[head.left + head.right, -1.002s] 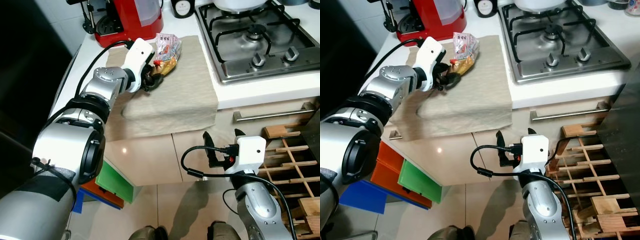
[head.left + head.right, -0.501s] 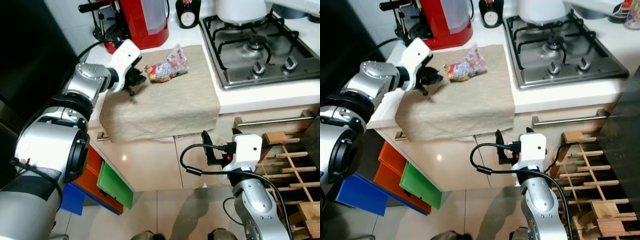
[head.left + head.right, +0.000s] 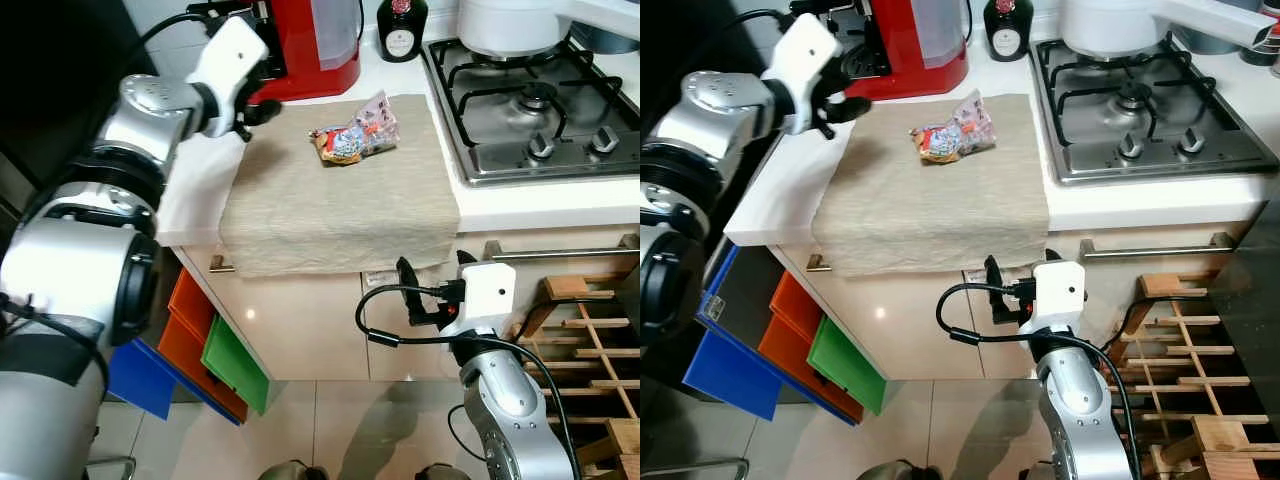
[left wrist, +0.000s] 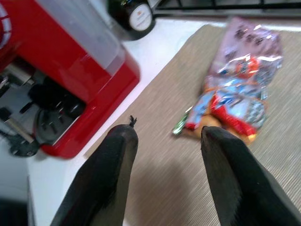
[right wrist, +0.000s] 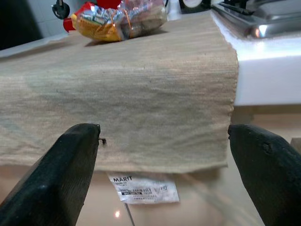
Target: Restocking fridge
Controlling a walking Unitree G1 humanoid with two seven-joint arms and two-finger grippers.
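The packet (image 3: 358, 135) is held tight by an orange band below its loose top. It will stay closed with the snacks bunched below when I lift it.
A crinkly packet of snacks (image 3: 354, 133) lies on a beige cloth (image 3: 330, 200) spread over the white counter. My left gripper (image 3: 257, 108) hovers open above the cloth's far left corner, apart from the packet (image 4: 240, 89), close to a red coffee machine (image 3: 300, 40). Its black fingers (image 4: 110, 174) hold nothing. Below the counter's front edge my right gripper (image 3: 432, 292) stands open and bare, facing the hanging cloth (image 5: 141, 108).
A steel gas hob (image 3: 530, 110) with a white pot (image 3: 505, 22) fills the counter's right side. A dark bottle (image 3: 402, 25) stands behind the cloth. Orange, green and blue bins (image 3: 200, 350) sit under the counter at left. A wooden rack (image 3: 590, 330) stands at right.
My left gripper let go of the snack packet and drew back to the left, toward the coffee machine. The packet now lies free on the cloth. The camera view has shifted too.
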